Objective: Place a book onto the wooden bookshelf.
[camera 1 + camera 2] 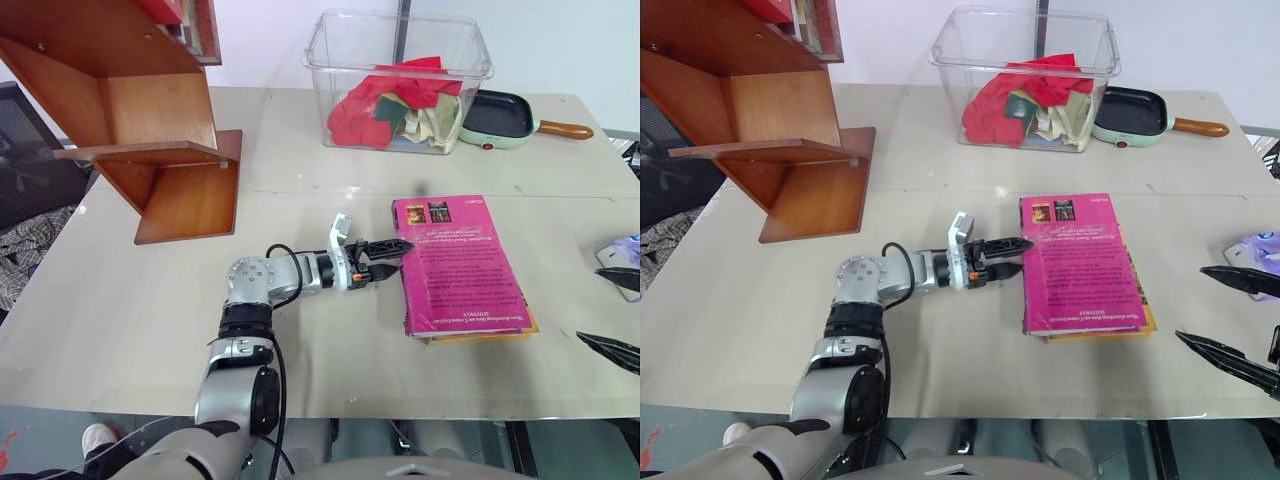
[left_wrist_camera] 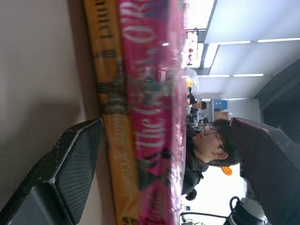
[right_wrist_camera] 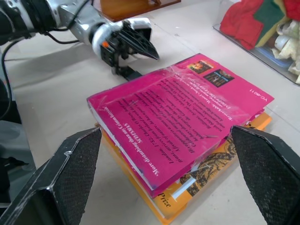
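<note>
The wooden bookshelf [image 1: 158, 118] is far away from my right gripper. So next my left gripper grabs only the magenta-pink book [image 2: 150, 117] by its spine and brings it over.
The magenta-pink book [image 1: 460, 265] lies back cover up on the table, stacked on a yellow book [image 1: 485, 336]. My left gripper [image 1: 385, 256] reaches in level at the book's spine side and is open. One finger sits just over the cover's edge, the other low by the table. In the left wrist view its two fingers [image 2: 70, 164] stand on either side of the pink spine [image 2: 154, 117] and the yellow spine [image 2: 112, 117]. My right gripper [image 1: 1238, 320] hangs open off the book's right side, holding nothing. The wooden bookshelf [image 1: 150, 110] stands at the table's far left.
A clear plastic bin [image 1: 400, 80] of red and green cloths stands at the back, with a pale green frying pan [image 1: 500, 118] beside it. A white and purple item [image 1: 622, 250] lies at the right edge. A dark chair [image 1: 25, 150] stands left of the table [image 1: 130, 300].
</note>
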{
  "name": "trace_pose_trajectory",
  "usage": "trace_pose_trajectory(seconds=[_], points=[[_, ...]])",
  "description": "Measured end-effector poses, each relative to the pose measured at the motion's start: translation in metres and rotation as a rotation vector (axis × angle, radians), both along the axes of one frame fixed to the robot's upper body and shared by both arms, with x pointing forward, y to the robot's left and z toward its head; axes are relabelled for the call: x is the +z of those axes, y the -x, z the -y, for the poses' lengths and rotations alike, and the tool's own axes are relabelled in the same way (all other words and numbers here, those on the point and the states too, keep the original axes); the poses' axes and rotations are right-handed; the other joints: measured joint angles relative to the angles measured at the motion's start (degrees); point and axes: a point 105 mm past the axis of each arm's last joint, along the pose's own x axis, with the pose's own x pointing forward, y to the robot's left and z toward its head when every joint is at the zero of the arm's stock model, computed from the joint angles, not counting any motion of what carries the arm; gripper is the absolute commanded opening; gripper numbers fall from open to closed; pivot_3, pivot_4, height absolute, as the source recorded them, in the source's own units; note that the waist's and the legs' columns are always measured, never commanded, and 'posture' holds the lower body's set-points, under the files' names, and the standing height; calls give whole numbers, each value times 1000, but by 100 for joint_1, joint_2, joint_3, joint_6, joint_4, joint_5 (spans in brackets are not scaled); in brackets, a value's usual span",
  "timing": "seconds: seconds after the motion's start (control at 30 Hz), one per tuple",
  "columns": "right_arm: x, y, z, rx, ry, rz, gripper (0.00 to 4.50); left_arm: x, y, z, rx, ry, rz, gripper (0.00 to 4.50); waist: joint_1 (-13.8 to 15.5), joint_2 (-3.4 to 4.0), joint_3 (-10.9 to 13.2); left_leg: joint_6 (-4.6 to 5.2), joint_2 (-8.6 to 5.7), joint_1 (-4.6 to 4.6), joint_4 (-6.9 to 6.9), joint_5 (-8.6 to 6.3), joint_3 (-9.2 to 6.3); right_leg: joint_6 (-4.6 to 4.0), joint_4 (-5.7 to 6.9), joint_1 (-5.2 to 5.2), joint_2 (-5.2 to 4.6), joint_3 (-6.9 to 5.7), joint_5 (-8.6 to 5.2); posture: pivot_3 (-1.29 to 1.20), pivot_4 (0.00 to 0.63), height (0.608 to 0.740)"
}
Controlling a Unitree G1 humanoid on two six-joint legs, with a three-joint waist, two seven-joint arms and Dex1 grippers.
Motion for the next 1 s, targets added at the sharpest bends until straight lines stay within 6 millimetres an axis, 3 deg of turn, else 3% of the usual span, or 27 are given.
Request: trace_pose_trajectory(seconds=[0.23,0.33,0.37,0.5,0.57,0.8,1.0], points=[[1,0,-2,5,-18,-3,4450,1,-4,15,-28,8,29,4500,46,0,0,0,0,0,1,0,2,0,0,0,0,0,0,0,150,740],[5,-4,-3,7,-26,24,4500,-2,-4,19,-40,-1,58,3125,44,0,0,0,0,0,1,0,2,0,0,0,0,0,0,0,150,740],[6,-4,-4,9,-27,27,4500,-2,-4,20,-42,0,65,2988,47,0,0,0,0,-1,1,0,1,0,0,0,0,0,0,0,150,740],[4,-9,-8,23,-41,28,4500,-3,-4,24,-60,13,67,965,61,0,0,0,0,-3,2,0,-1,0,-1,0,0,-2,0,0,150,740],[4,-10,-9,25,-43,28,4500,-4,-4,25,-65,18,64,581,61,0,0,0,0,-4,2,0,-1,1,-2,0,0,-3,0,0,150,740],[0,-14,-11,12,-47,20,4500,-1,-7,14,-44,27,75,581,40,0,0,0,2,-2,2,0,-2,1,-2,-1,0,-3,0,0,150,740],[6,-25,-17,18,-74,70,4500,38,-12,-40,74,-32,329,581,-83,-2,2,-8,12,-1,1,4,-16,0,4,-5,2,3,0,0,150,740]])
